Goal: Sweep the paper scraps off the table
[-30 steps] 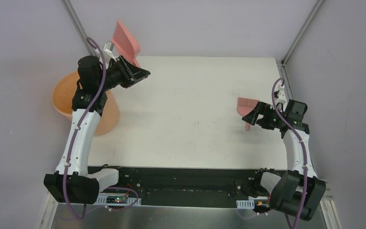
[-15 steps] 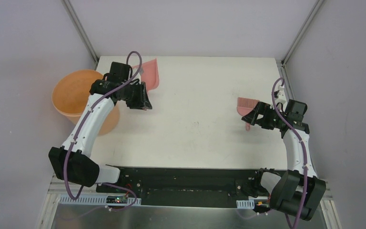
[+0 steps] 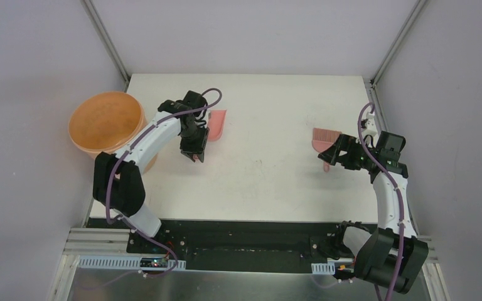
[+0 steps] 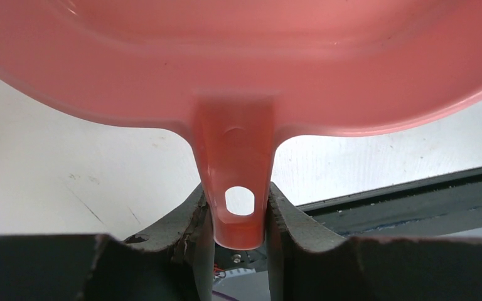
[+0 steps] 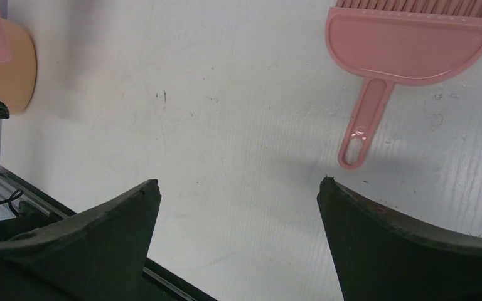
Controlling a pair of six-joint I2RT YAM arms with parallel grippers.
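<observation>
The pink dustpan [image 3: 217, 125] is facing up above the clear white table [image 3: 228, 138] next to the bucket. My left gripper goes on lowering the dustpan until it lies flat before it lets go.
No paper scraps show on the white table [image 3: 270, 163] in any view. My left gripper [image 3: 202, 135] is shut on the handle of the pink dustpan [image 3: 218, 123], which is at the table's left part, right of the bucket. In the left wrist view the handle [image 4: 238, 207] sits clamped between my fingers, and the pan [image 4: 238, 63] fills the top. My right gripper [image 3: 331, 155] is open and empty just above the table. The pink hand brush [image 3: 324, 137] lies flat beside it, and in the right wrist view the brush [image 5: 408, 50] lies ahead of the gripper [image 5: 238, 182].
A big orange bucket [image 3: 107, 122] stands on the table at its left edge; it also shows in the right wrist view [image 5: 12, 69]. Metal frame posts stand at the back corners. The black front edge [image 3: 245, 235] runs between the arm bases.
My left arm has swung the dustpan from high at the table's back left, toward the front and down to the table's left part. The right arm and the brush have not moved.
</observation>
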